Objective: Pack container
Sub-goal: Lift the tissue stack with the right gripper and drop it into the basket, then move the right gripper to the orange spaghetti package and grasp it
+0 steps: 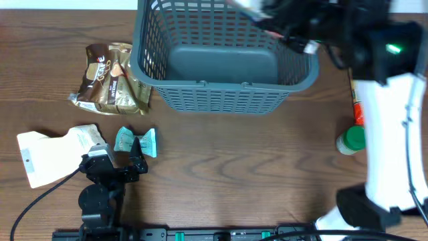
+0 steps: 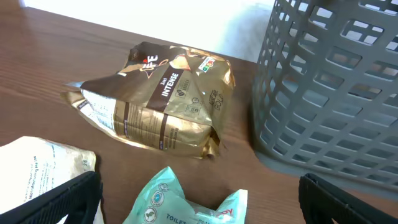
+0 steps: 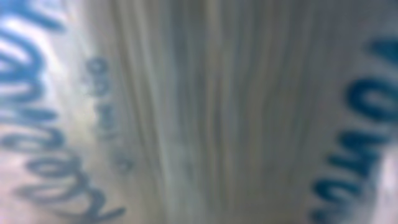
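My right gripper should keep moving inward and let go of the white packet (image 1: 250,7) over the basket's bottom (image 1: 221,67), which is empty and open beside the packet.
The container, a dark grey slotted basket (image 1: 221,97), stands at the back centre; its wall shows at the right of the left wrist view (image 2: 329,93). My left gripper (image 1: 124,164) is open low over the table, its fingers at either side of a teal wipes packet (image 2: 186,202), which also shows from overhead (image 1: 136,142). My right gripper (image 1: 287,30) hangs over the basket's back right corner. A blurred white packet with blue lettering (image 3: 199,112) fills the right wrist view and hides the fingers; it seems held.
A brown and gold coffee bag (image 1: 110,79) lies left of the basket, also in the left wrist view (image 2: 165,102). A white pouch (image 1: 53,154) lies at the front left (image 2: 37,174). A green-capped bottle (image 1: 351,140) lies by the right arm's base.
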